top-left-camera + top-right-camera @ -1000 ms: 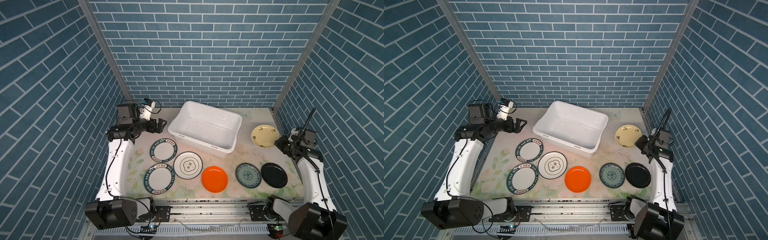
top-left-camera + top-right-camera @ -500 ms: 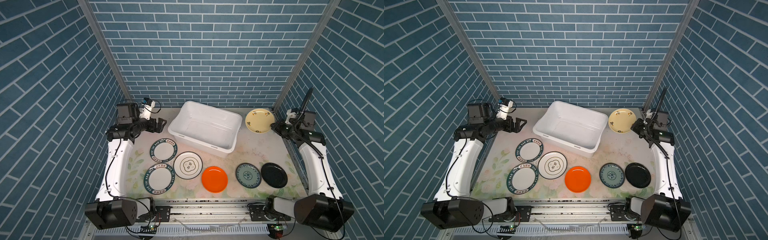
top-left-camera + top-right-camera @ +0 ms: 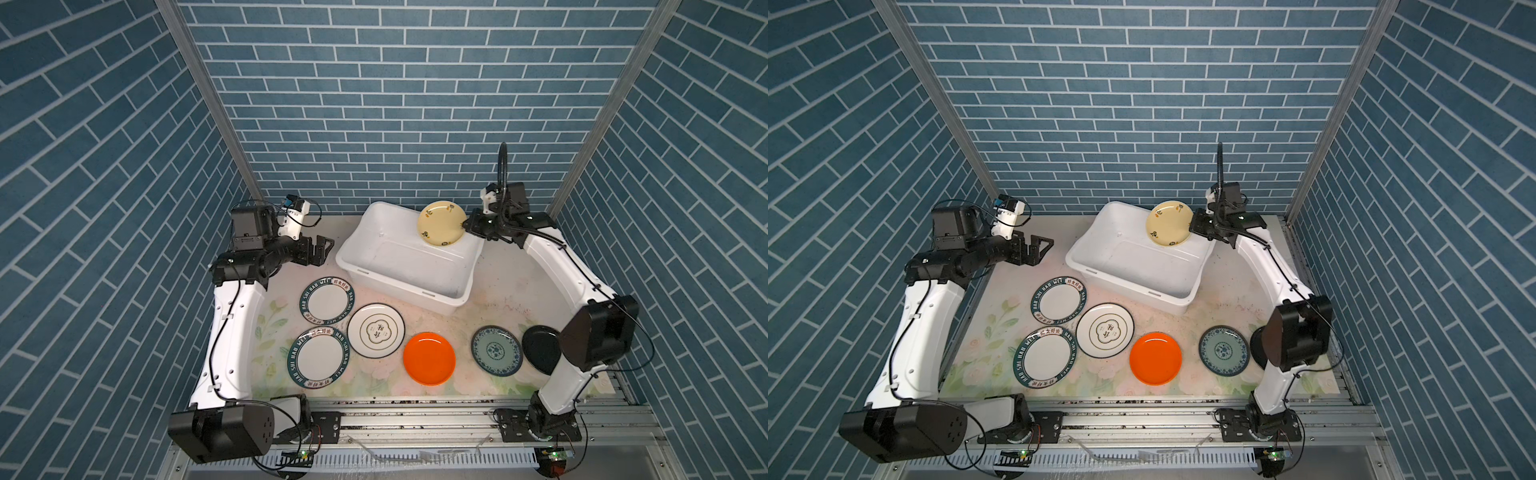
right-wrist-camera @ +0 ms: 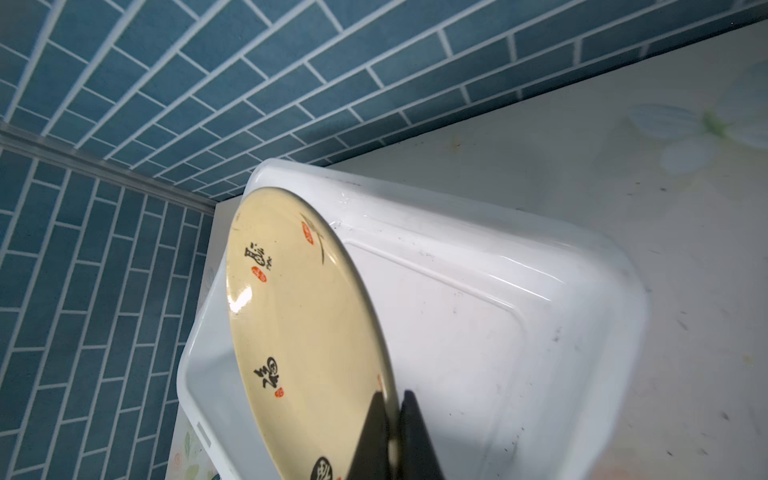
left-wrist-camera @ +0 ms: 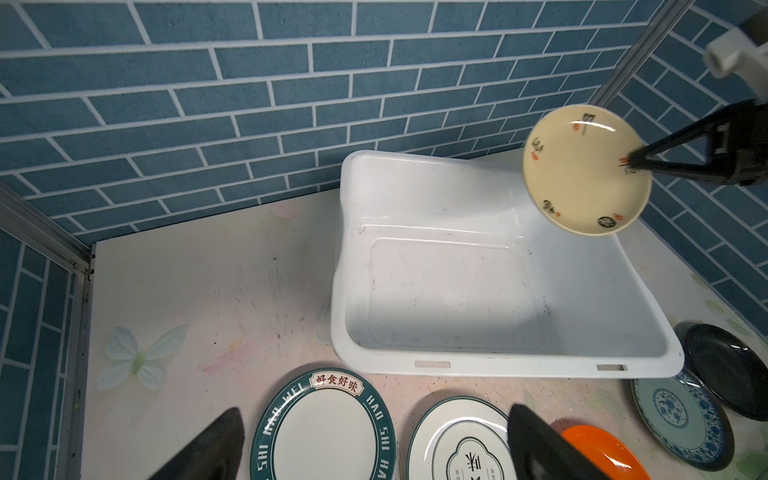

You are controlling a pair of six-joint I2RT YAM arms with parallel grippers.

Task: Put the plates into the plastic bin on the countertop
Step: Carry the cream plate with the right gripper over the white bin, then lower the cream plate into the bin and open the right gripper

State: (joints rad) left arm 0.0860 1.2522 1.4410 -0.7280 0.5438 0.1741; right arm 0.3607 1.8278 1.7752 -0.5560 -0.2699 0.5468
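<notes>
The robot's right gripper has the cream plate (image 3: pixel 441 223) face up over the empty bin, so it should go on carrying the plate across and down until it rests on the bin's bottom (image 3: pixel 386 252).
My right gripper (image 3: pixel 464 224) (image 4: pixel 392 399) is shut on the rim of the cream plate (image 3: pixel 441 223) (image 4: pixel 299 324) and holds it tilted in the air over the far right corner of the empty white plastic bin (image 3: pixel 399 286). My left gripper (image 3: pixel 322 249) (image 5: pixel 376 409) hangs open and empty left of the bin. On the countertop (image 3: pixel 498 282) lie two green-rimmed plates (image 3: pixel 328 300) (image 3: pixel 318 361), a black-motif plate (image 3: pixel 376 330), an orange plate (image 3: pixel 429 358), a blue-green plate (image 3: pixel 496 350) and a black plate (image 3: pixel 540 349), the last partly hidden by my right arm.
Blue tiled walls close in the back and both sides. A grey metal rail (image 3: pixel 415 415) runs along the front edge. My right arm's elbow (image 3: pixel 598 332) hangs above the black plate.
My right gripper has carried the cream plate up off the countertop at the right and leftward to above the bin's corner. The left arm has hardly moved.
</notes>
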